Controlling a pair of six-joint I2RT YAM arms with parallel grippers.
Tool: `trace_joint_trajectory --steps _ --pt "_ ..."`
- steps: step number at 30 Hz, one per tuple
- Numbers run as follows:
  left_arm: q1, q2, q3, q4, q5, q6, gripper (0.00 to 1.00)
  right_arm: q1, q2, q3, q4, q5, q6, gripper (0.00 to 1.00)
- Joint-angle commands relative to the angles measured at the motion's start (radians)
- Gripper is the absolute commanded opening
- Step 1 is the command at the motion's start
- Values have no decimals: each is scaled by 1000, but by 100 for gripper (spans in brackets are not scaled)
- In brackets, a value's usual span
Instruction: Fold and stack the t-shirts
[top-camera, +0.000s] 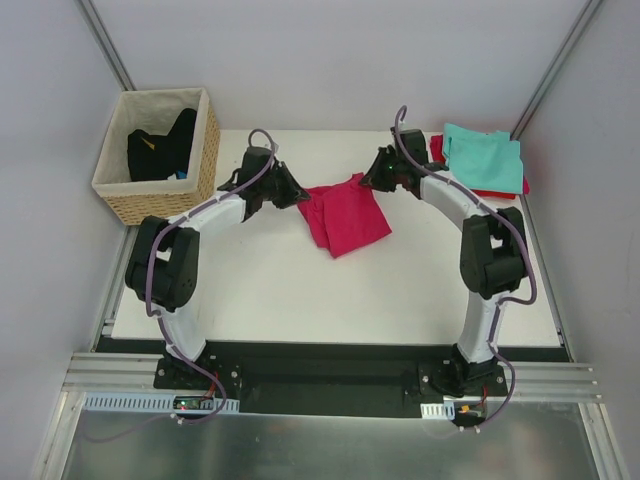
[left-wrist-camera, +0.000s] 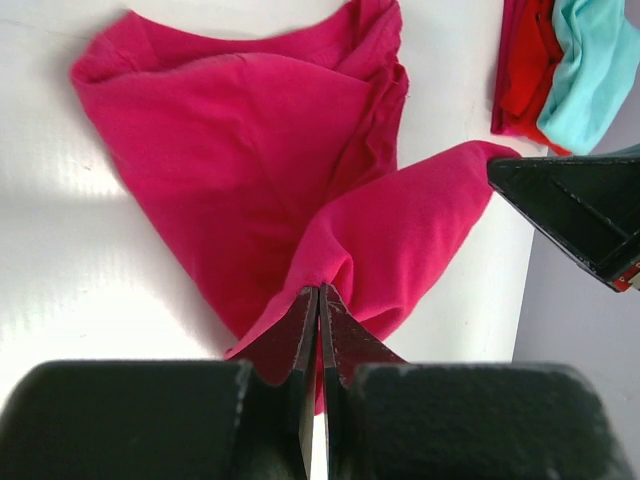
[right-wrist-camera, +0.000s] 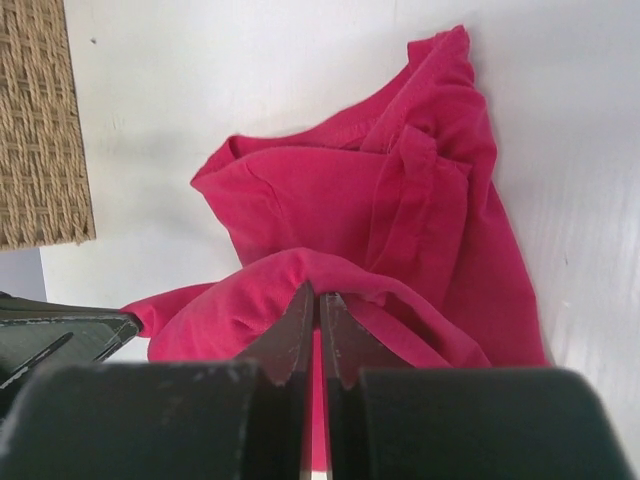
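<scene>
Next, my right gripper pulls the t-shirt toward the table's near edge (top-camera: 345, 335) after I lay it down, since the magenta-pink t-shirt (top-camera: 345, 208) is still well away from that edge.
The magenta-pink t-shirt (top-camera: 345, 215) lies bunched in the middle of the white table, its far edge lifted between the two grippers. My left gripper (top-camera: 297, 194) is shut on its left end; in the left wrist view (left-wrist-camera: 319, 290) the cloth (left-wrist-camera: 250, 150) hangs from the closed fingertips. My right gripper (top-camera: 372, 180) is shut on its right end; in the right wrist view (right-wrist-camera: 316, 290) a fold of the shirt (right-wrist-camera: 400, 200) drapes over the tips. A folded teal t-shirt (top-camera: 484, 158) lies on a red t-shirt (top-camera: 438, 148) at the far right corner.
A woven wicker basket (top-camera: 160, 155) with dark cloth inside stands at the far left, on the table's corner; it also shows in the right wrist view (right-wrist-camera: 40, 120). The table edge (top-camera: 330, 340) runs in front of the arm bases. Grey walls close in both sides.
</scene>
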Motion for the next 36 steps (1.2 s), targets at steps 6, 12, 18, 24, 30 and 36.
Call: trace_joint_trajectory --steps 6,12,18,24,30,36 --pt "77 43 54 79 18 -25 0 -16 163 210 53 -42 24 1" --pt "101 77 46 103 30 -34 0 -15 303 368 74 -56 18 67" --pt "111 57 17 103 3 -24 0 -15 291 385 100 -32 -28 100" --pt "111 -72 -47 59 -106 -8 73 -8 62 189 169 -38 -48 100" --pt "109 -133 -38 26 -83 -4 99 24 -54 92 182 -71 -57 100" --pt "55 -164 -29 33 -5 -28 99 59 -4 89 189 -97 -25 100"
